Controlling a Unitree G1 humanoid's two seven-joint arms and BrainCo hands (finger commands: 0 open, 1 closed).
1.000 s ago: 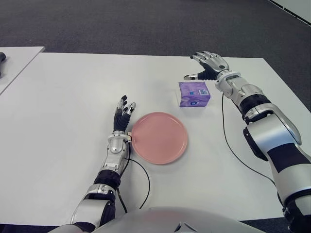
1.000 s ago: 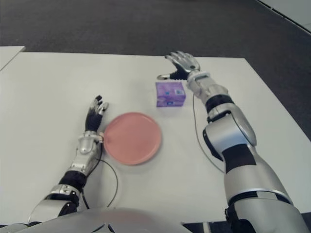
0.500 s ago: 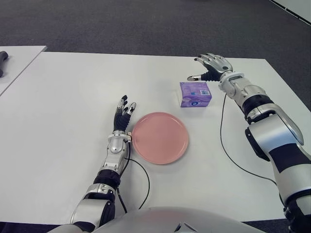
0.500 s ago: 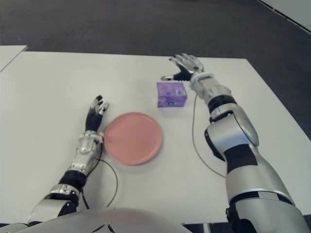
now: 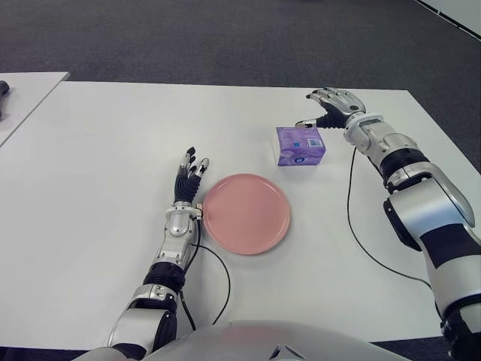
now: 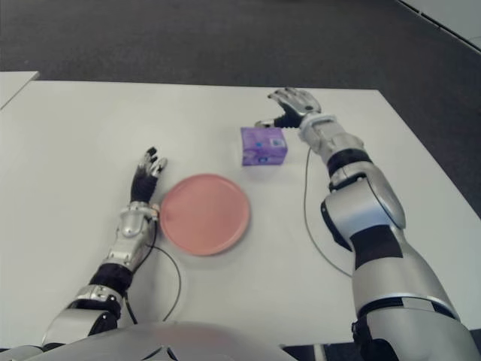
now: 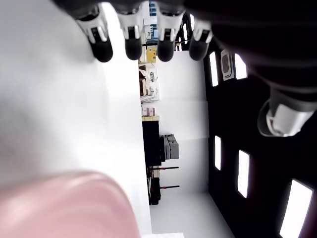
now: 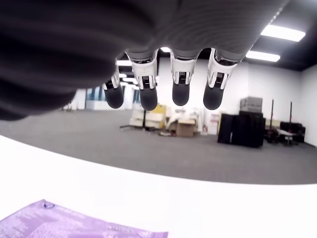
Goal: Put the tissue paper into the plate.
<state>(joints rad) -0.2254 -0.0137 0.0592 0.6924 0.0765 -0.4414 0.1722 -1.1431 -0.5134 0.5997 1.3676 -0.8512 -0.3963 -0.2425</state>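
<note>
The purple tissue pack will hold its block shape rather than sag when the robot lifts it, because it has a squared, filled-out front side.
A purple tissue pack lies on the white table, behind and to the right of the pink plate. My right hand hovers just behind and to the right of the pack, fingers spread and holding nothing. The pack's top shows below those fingers in the right wrist view. My left hand shows beside the plate's left rim, fingers extended and empty; the plate's edge appears in the left wrist view.
A black cable trails from my right arm across the table to the right of the plate. A second table's corner shows at far left. Dark carpet lies beyond the table's far edge.
My right hand has shifted to the right and come lower, now behind the pack's right corner. The pack, plate and left hand stay where they were.
</note>
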